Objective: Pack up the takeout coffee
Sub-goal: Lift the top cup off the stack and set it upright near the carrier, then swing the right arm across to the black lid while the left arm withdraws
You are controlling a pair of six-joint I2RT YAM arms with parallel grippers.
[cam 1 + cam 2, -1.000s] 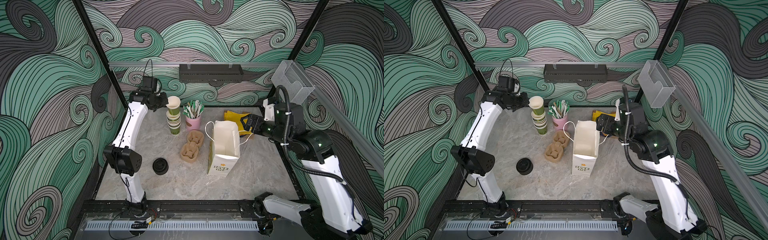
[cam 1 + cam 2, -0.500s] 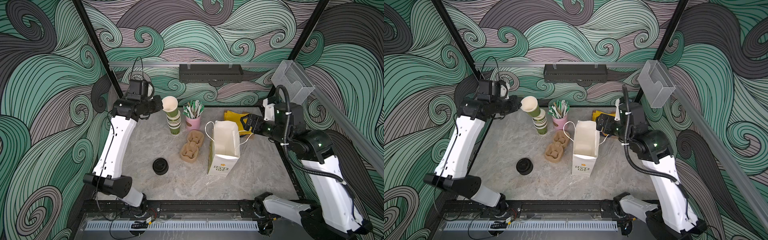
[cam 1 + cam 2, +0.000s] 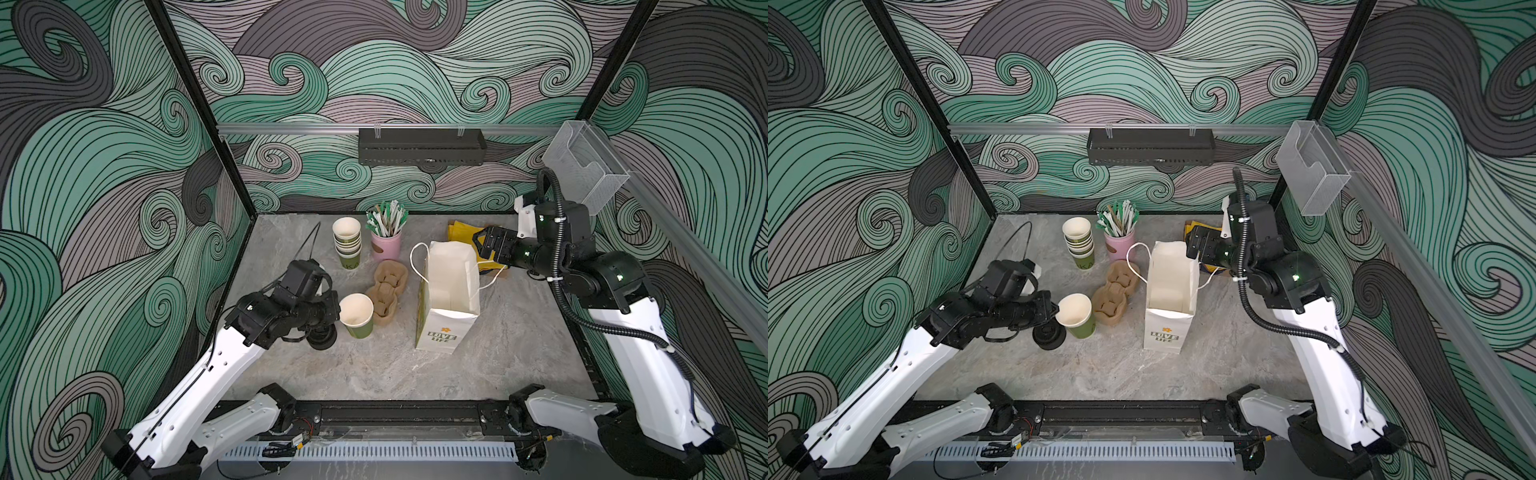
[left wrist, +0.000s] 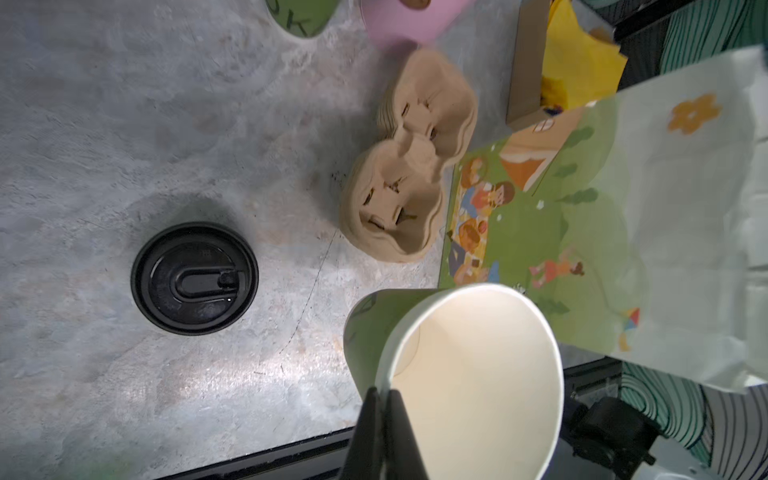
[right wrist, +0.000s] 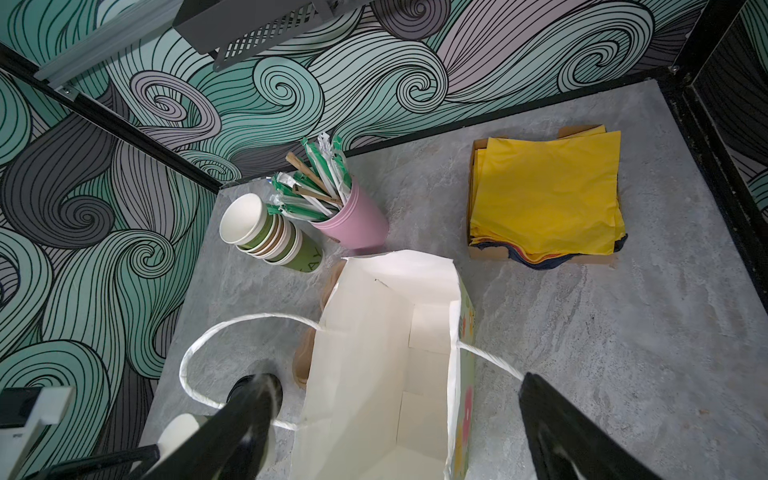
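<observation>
I should go on lowering the olive-green cup [image 3: 357, 312] with my left gripper into the space before the brown cup carriers until the cup's base stands there, because the cup's opening is up and that space is free.
My left gripper [image 3: 337, 311] [image 4: 382, 400] is shut on the rim of one olive-green paper cup [image 3: 356, 316] [image 3: 1076, 316] [image 4: 469, 374]. One finger is inside the rim and one outside. The cup is lidless, cream-white inside and slightly tilted, low over the table between the black lids [image 3: 321, 338] [image 4: 194, 279] and the brown cup carriers [image 3: 386, 291]. I cannot tell whether it touches the table. More green cups stand stacked [image 3: 347, 243] [image 5: 266, 232] at the back. My right gripper [image 3: 480, 245] [image 5: 397, 380] hangs open above the white paper bag [image 3: 446, 299] [image 5: 386, 353].
A pink cup of straws [image 3: 386, 243] [image 5: 349, 220] stands beside the cup stack. Yellow napkins [image 5: 544, 195] lie in a cardboard tray at the back right. The bag stands upright and open, its cord handles hanging out to both sides.
My left arm has carried the cup from above the stack at the back, forward and down to beside the black lids. The right arm has moved slightly to the left.
</observation>
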